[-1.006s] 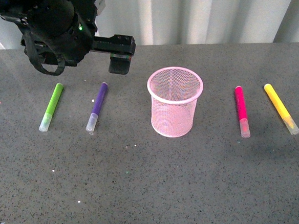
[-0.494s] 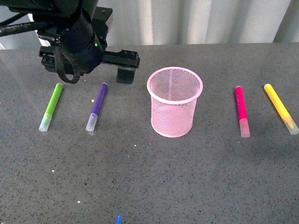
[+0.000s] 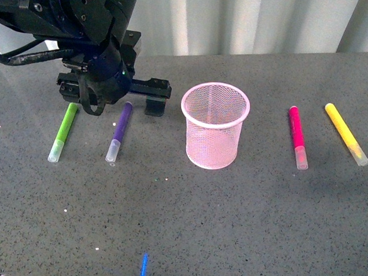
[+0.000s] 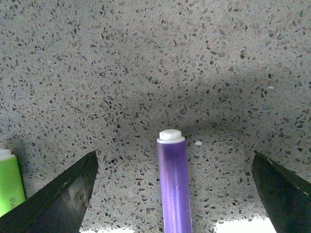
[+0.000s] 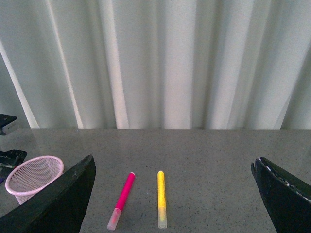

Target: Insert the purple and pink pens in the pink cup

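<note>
I expect the purple pen [image 3: 119, 132] to lean against the cup's rim when I put it in, because the pink cup's opening [image 3: 216, 104] is much wider than the purple pen.
The purple pen [image 3: 120, 133] lies on the grey table, left of the pink cup [image 3: 215, 132], which stands upright and empty. The pink pen [image 3: 296, 135] lies right of the cup. My left gripper [image 3: 115, 102] is open, low over the far end of the purple pen. In the left wrist view the purple pen [image 4: 173, 189] lies between the spread fingers of the left gripper [image 4: 173, 162], apart from both. My right gripper [image 5: 172, 165] is open and empty, held high. Its view shows the pink pen [image 5: 124, 196] and the cup [image 5: 34, 175] on the table.
A lime-green marker [image 3: 63, 130] lies left of the purple pen and shows in the left wrist view [image 4: 9, 182]. A yellow marker [image 3: 346, 133] lies right of the pink pen, also seen in the right wrist view [image 5: 161, 196]. A white curtain hangs behind the table.
My left arm has come down and nearer, from above the table's back to just over the purple pen's far end. The pens and cup have not moved.
</note>
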Controlling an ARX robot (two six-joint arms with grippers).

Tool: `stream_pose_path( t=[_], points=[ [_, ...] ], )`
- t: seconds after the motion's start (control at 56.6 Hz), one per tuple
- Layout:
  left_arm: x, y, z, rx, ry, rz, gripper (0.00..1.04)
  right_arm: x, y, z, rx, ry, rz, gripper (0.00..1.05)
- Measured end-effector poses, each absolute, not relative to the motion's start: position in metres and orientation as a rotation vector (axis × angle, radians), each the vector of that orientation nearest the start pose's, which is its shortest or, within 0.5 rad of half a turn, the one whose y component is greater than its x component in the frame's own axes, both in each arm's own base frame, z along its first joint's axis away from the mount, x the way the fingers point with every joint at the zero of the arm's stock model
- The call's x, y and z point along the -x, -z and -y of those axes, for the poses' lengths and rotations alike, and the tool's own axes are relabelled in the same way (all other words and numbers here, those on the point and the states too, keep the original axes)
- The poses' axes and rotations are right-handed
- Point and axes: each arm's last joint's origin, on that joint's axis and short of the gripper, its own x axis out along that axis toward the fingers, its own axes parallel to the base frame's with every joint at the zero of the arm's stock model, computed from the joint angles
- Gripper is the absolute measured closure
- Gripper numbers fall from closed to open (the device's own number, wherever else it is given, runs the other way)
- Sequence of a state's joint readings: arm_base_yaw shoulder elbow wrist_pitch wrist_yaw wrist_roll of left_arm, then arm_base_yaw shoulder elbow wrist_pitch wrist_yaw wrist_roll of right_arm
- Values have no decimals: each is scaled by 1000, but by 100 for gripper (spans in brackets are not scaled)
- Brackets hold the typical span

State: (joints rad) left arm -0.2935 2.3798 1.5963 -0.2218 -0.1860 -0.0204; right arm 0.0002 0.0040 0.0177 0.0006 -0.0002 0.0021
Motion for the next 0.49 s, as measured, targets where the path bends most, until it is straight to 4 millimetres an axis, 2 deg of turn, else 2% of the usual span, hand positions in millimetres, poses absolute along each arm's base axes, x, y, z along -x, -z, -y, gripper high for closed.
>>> stream_pose_path(
  t=[0.071, 0.494],
  points=[
    [-459, -71, 134, -222, 88, -985, 11, -97, -169, 0, -2, 0, 14, 7],
    [-457, -67, 137, -229, 97, -989, 72, -97, -169, 0, -2, 0, 14, 7]
  ],
)
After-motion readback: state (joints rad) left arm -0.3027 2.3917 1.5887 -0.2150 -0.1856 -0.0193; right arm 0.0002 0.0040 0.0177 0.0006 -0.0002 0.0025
